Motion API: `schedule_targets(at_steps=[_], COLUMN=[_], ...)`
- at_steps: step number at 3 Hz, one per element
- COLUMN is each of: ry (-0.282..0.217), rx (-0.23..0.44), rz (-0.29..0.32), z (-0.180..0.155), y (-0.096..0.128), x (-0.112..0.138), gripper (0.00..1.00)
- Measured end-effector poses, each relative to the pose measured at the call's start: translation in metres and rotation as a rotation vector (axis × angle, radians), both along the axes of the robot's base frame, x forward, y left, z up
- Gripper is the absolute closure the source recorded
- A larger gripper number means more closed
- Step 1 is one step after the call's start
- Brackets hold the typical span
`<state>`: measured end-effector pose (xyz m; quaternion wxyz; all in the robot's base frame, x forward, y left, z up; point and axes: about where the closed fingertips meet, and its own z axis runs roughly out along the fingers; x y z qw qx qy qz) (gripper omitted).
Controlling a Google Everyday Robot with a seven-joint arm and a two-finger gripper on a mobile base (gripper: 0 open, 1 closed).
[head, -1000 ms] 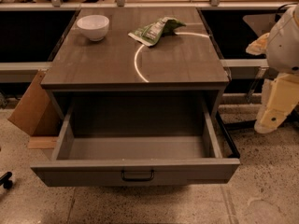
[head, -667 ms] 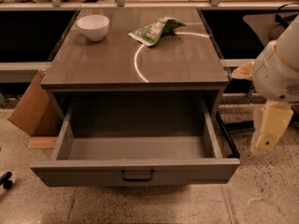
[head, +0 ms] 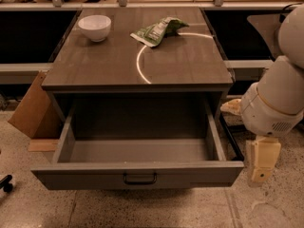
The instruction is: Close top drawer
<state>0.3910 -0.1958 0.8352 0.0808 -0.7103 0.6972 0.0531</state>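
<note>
My gripper will push near one corner, and the top drawer (head: 140, 177) will slide in evenly, because the box sides (head: 213, 132) go straight back under the cabinet top.
The top drawer (head: 85, 176) is pulled far out of the grey cabinet (head: 142, 70). Its deep grey box is empty and its flat front faces me, with a small black loop handle (head: 140, 178) at centre. The drawers below it are hidden under the open front. My gripper (head: 260, 167) hangs pointing down from the white arm (head: 278, 101) at the right, just beyond the drawer's right front corner and apart from it.
A white bowl (head: 94, 27) and a crumpled green bag (head: 156, 31) lie on the cabinet top. A cardboard piece (head: 32, 109) leans against the cabinet's left side. Dark shelves run behind. A black wheel (head: 5, 184) shows at the lower left on the speckled floor.
My arm has swung left and down, bringing the gripper closer to the drawer's right front corner. The drawer has not moved.
</note>
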Motion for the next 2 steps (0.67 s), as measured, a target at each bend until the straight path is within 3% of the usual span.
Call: schedule_targets(at_steps=[1, 2], ry=[0.002, 0.010], rx=[0.013, 0.070], rz=[0.059, 0.102], z=[-0.032, -0.076], y=[0.008, 0.016], x=[-0.009, -0.025], gripper=[0.00, 0.19])
